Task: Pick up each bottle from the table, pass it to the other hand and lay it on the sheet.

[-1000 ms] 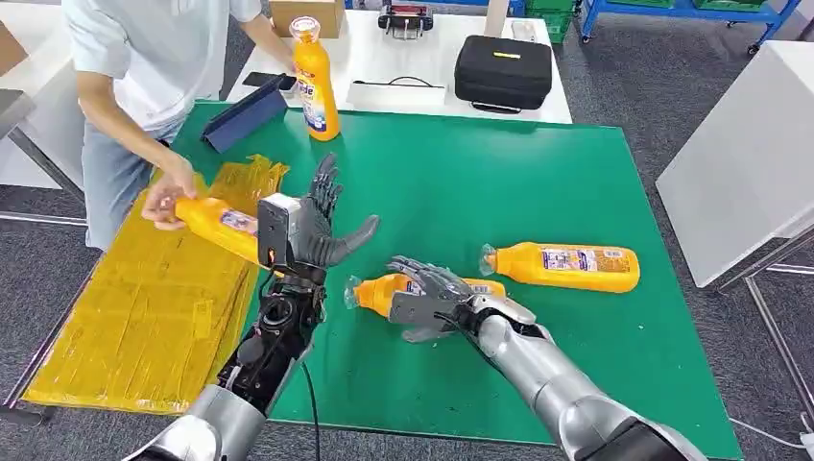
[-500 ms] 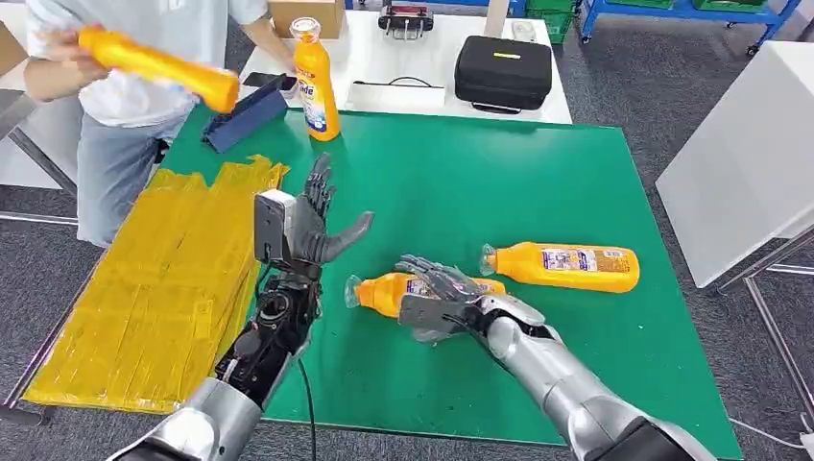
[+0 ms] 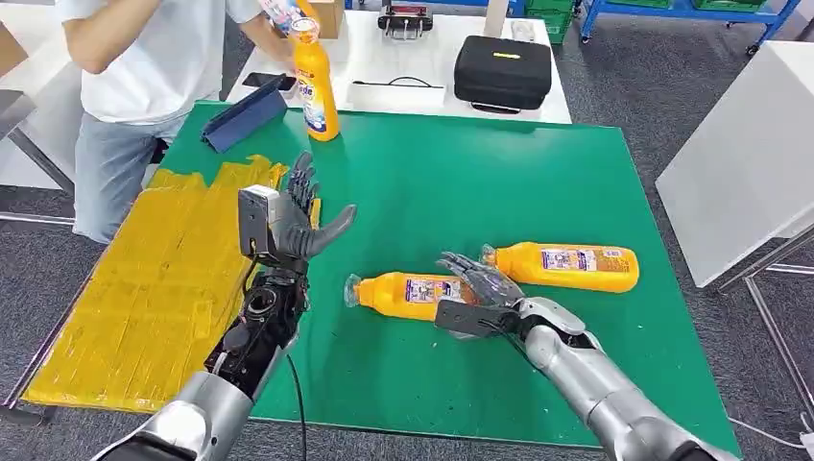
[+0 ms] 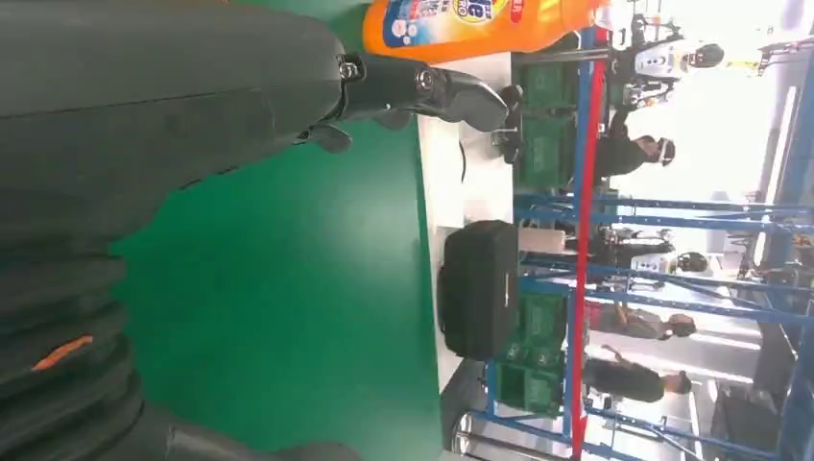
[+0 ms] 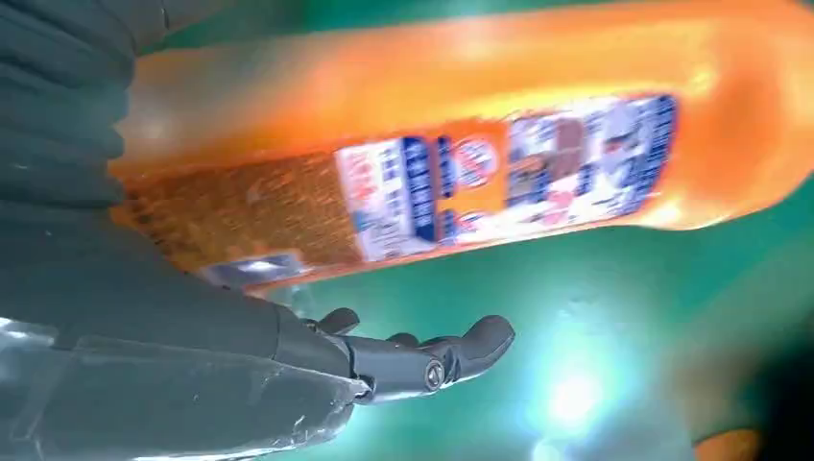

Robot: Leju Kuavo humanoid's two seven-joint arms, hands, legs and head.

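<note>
My right gripper is at the bottle's base end [image 3: 474, 294]. The nearer orange bottle [image 3: 408, 296] will tip with its cap end up when I lift it.
Two orange bottles lie on the green table: the nearer one [image 3: 408, 294] with its cap to the left, the farther one [image 3: 568, 267] behind it to the right. My right hand [image 3: 477, 294] hovers open at the nearer bottle's base end, fingers spread over it; the right wrist view has this bottle [image 5: 461, 163] close beside the thumb [image 5: 422, 357]. My left hand [image 3: 288, 225] is raised, open and holding nothing, at the edge of the yellow sheet [image 3: 144, 298]. A third bottle [image 3: 315, 84] stands upright at the table's back, also seen from the left wrist as the bottle [image 4: 480, 19].
A person [image 3: 144, 67] stands at the table's back left corner, an arm reaching above the upright bottle. A blue folder [image 3: 245, 115] lies near them. On the white table behind sits a black case [image 3: 503, 69]. A white table [image 3: 749, 163] stands to the right.
The person lifted a bottle off the sheet and carried it up to the back. My right hand slid right along the nearer bottle toward its base. My left hand drifted slightly left.
</note>
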